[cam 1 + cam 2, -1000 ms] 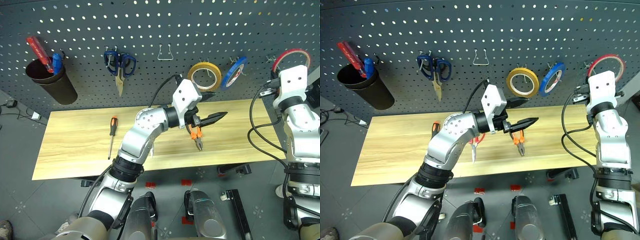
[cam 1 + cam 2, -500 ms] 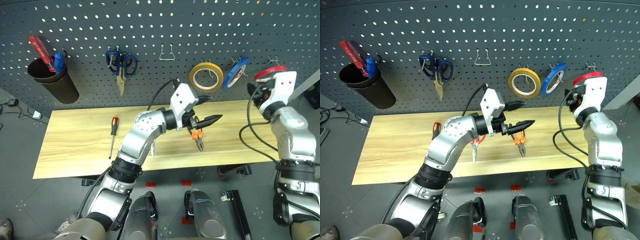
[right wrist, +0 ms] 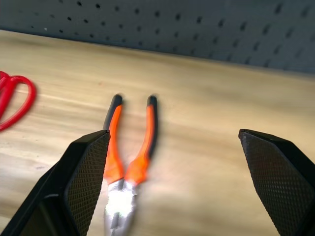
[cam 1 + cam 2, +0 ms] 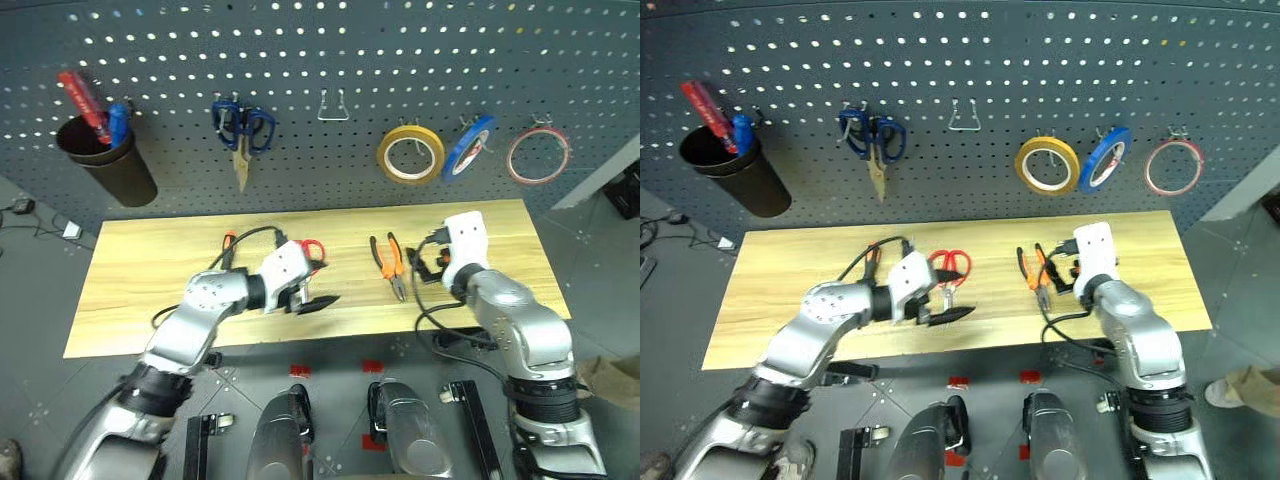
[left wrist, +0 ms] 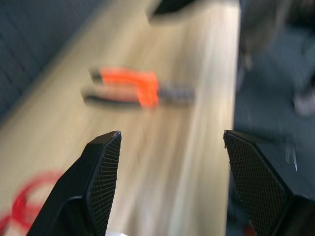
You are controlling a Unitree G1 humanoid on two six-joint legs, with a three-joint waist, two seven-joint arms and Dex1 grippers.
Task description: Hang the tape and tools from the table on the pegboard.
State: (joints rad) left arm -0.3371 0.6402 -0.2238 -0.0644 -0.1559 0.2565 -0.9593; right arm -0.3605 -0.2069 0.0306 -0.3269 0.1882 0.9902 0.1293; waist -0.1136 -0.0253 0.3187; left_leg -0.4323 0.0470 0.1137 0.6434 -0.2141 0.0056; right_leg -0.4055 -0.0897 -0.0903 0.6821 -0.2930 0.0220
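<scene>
The pliers' handles (image 4: 384,250) point away from my right gripper, in line with its open fingers. I should keep moving in until the fingers span both handles (image 4: 391,268).
The red tape (image 4: 538,155) hangs on a hook at the right end of the pegboard (image 4: 400,50). On the table (image 4: 130,285) lie the orange-and-black pliers (image 4: 388,262), the red-handled scissors (image 4: 313,247) and the screwdriver (image 4: 228,240), whose shaft my left arm hides. My left gripper (image 4: 315,298) hovers open and empty just in front of the scissors, pointing toward the pliers (image 5: 138,91). Just right of the pliers, my right gripper (image 4: 1060,272) is open and empty, with the pliers (image 3: 130,142) lying ahead of its left finger.
Also on the pegboard are blue-handled scissors (image 4: 240,128), an empty wire hook (image 4: 333,104), a yellow roll (image 4: 411,153) and a blue roll (image 4: 472,144). A dark cup (image 4: 108,165) at far left holds a red-handled screwdriver (image 4: 80,100).
My right gripper opened and let go of the red tape, which stays hanging on its hook. My right arm dropped from the pegboard to just above the table, and the left one, already over the table, dropped lower and swung left.
</scene>
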